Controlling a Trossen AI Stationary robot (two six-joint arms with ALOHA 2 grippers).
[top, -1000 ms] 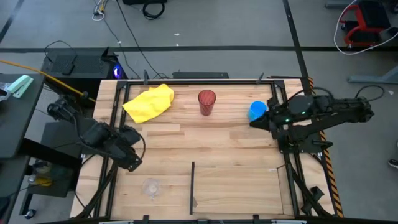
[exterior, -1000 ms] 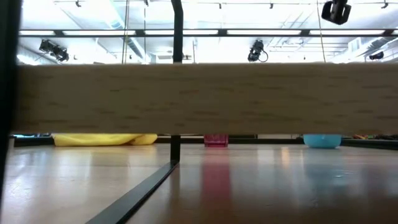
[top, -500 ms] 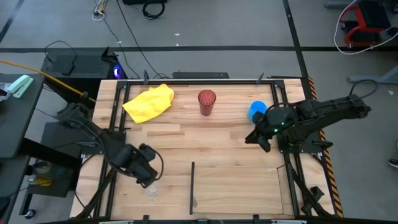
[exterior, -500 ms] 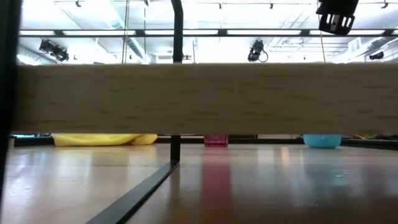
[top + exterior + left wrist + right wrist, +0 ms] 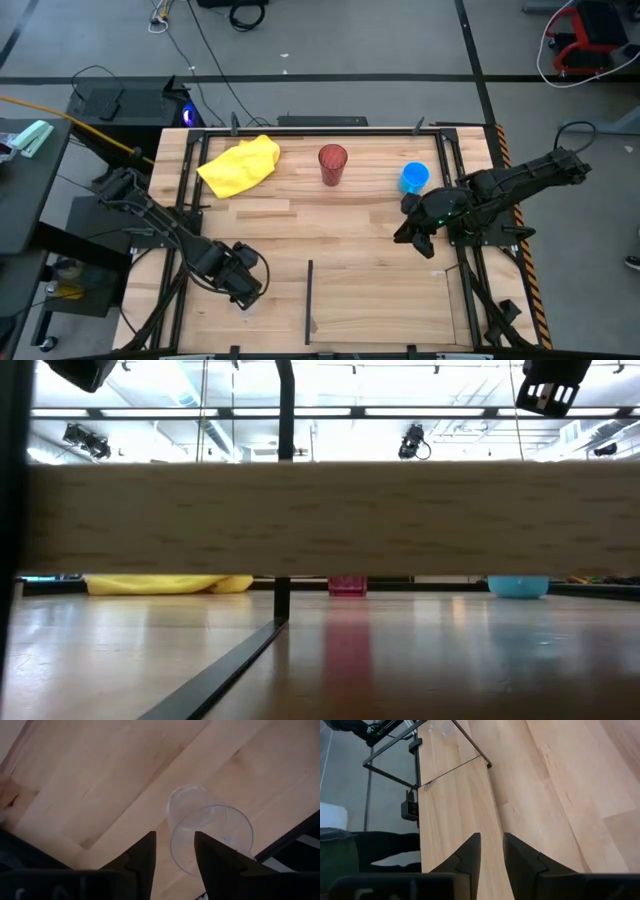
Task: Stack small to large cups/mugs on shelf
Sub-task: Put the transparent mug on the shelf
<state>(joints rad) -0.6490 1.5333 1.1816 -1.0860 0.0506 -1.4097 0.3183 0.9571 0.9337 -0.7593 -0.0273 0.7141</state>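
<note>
I should expect a clear handle on one side of the clear cup [image 5: 204, 827] when I lift it, because pale glints [image 5: 228, 839] show through there.
A tiny clear cup [image 5: 210, 837] stands upright near the table's front left corner. My left gripper [image 5: 175, 842] is open over it: one finger shows in front of the cup's mouth, the other outside its wall. In the high view this gripper [image 5: 245, 285] partly covers the cup [image 5: 243, 302]. The blue mug [image 5: 414, 178] and the dark-red tumbler [image 5: 332, 165] stand on their bases at the far side. My right gripper [image 5: 415, 236] hangs open over bare wood, nearer than the mug and apart from it. The shelf panel [image 5: 385, 305] lies at the front right. My left gripper comes at the clear cup from nearly straight above, with the cup's rim [image 5: 175, 832] between its two fingers. Whether a finger touches the rim cannot be told. The cup stands upright on the table.
A yellow cloth [image 5: 240, 165] lies at the far left. A thin black divider strip [image 5: 310, 300] runs along the shelf panel's left side. Black frame rails [image 5: 470, 290] border the table. In the low view a wooden plank [image 5: 320, 520] blocks most of the scene.
My left gripper has gone toward the table's near edge and down onto the clear cup. My right gripper has drawn away from the blue mug, toward the near edge and a little left. The cups have stayed where they were.
</note>
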